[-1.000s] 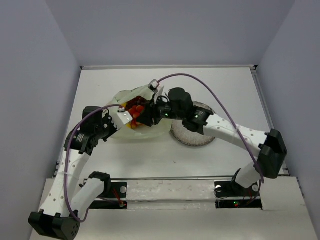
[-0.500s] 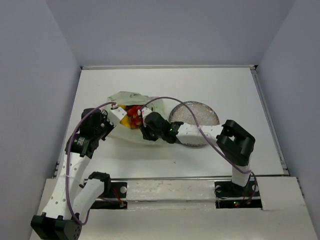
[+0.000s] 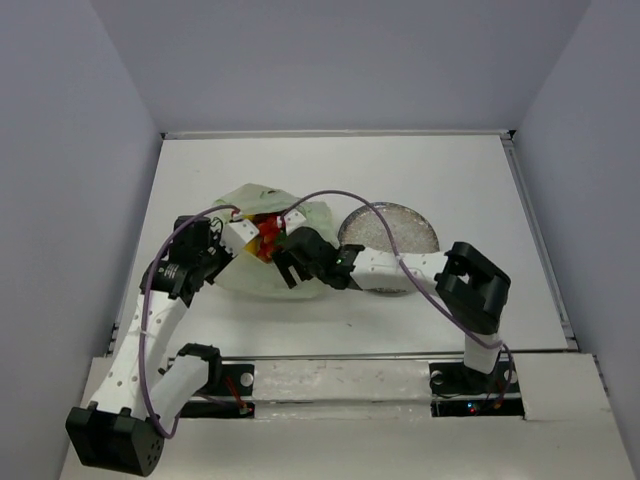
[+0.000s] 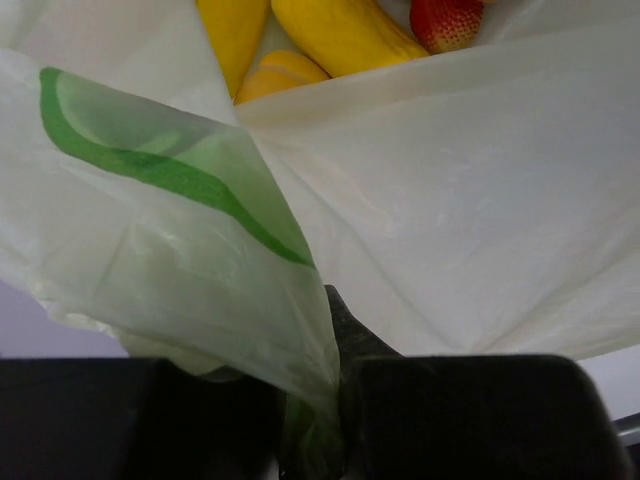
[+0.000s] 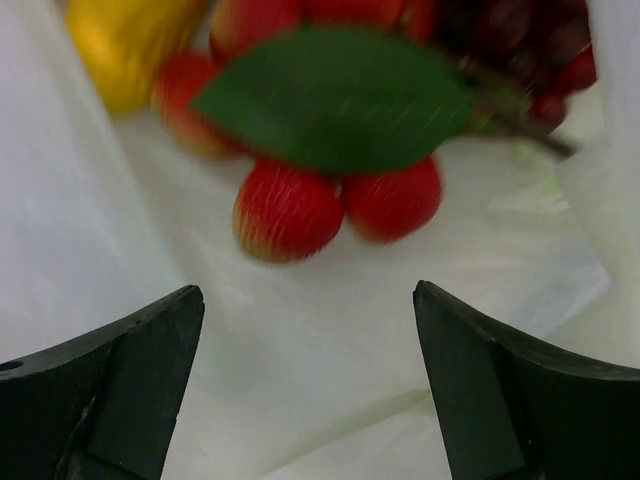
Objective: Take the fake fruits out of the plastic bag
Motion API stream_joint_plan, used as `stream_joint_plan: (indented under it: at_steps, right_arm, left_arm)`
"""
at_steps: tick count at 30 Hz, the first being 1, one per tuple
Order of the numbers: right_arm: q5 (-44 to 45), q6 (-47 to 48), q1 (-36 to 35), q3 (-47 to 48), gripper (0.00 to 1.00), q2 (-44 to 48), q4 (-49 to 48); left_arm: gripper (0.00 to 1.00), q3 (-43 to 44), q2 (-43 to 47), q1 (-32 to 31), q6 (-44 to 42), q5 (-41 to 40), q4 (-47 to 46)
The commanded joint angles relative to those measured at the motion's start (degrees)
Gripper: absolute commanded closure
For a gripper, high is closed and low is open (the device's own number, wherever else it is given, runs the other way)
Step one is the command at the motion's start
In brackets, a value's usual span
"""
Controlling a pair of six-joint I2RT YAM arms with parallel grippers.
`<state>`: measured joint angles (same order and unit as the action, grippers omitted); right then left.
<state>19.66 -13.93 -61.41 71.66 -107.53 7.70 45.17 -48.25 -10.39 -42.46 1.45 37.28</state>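
My gripper will bring the small red fruits out together as a bunch when I lift, since they are joined to the same stem as the green leaf.
The plastic bag lies crumpled left of centre, its mouth facing up. Fake fruits show inside it. My left gripper is at the bag's left rim; in the left wrist view a fold of the bag with a green stripe is pinched between the jaws. Yellow fruits and a red strawberry lie beyond. My right gripper stands open and empty at the bag's mouth. Just ahead of it are small red fruits under a green leaf, a yellow fruit and dark red grapes.
A round speckled grey plate sits right of the bag, partly under my right forearm. A purple cable loops over the bag and arms. Grey walls close in the white table on the left, right and far sides.
My right gripper has dropped low to the bag's mouth and opened wide. The left gripper has come down a little with the rim.
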Motion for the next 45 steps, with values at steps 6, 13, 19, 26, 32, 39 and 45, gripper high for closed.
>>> stream_joint_plan:
  at_steps: [6, 13, 19, 26, 32, 39, 45]
  right_arm:
    - [3.9, -4.3, 5.6, 16.8, 0.03, -7.2, -1.5]
    - [5.8, -7.2, 7.5, 27.6, 0.03, -17.2, 1.8]
    - [2.6, -10.1, 9.6, 27.0, 0.04, -20.9, 2.6]
    - [-4.5, -8.8, 9.6, 22.8, 0.43, -22.0, 3.7]
    - [-6.2, -4.4, 9.1, 22.6, 0.91, -16.3, 3.5]
    - [-12.3, 1.0, 8.6, 24.6, 0.99, -8.2, 2.1]
    - [-17.4, 0.7, 8.6, 19.6, 0.99, 1.9, -5.2]
  left_arm:
    - [0.75, 2.6, -0.7, -1.2, -0.3, 3.3, -0.8]
    - [0.75, 4.8, -1.4, -1.6, 0.4, 4.3, -1.3]
    - [0.75, 5.1, -1.7, -1.9, 1.1, 5.5, -1.4]
    - [0.75, 5.3, -1.3, -2.0, 1.3, 5.1, -1.3]
    - [0.75, 6.4, -1.8, -2.0, 2.5, 5.5, -2.0]
    - [0.76, 8.7, -2.6, -2.1, 5.0, 6.2, -3.6]
    - [0.82, 9.1, -4.0, -2.0, 6.9, 4.2, -7.0]
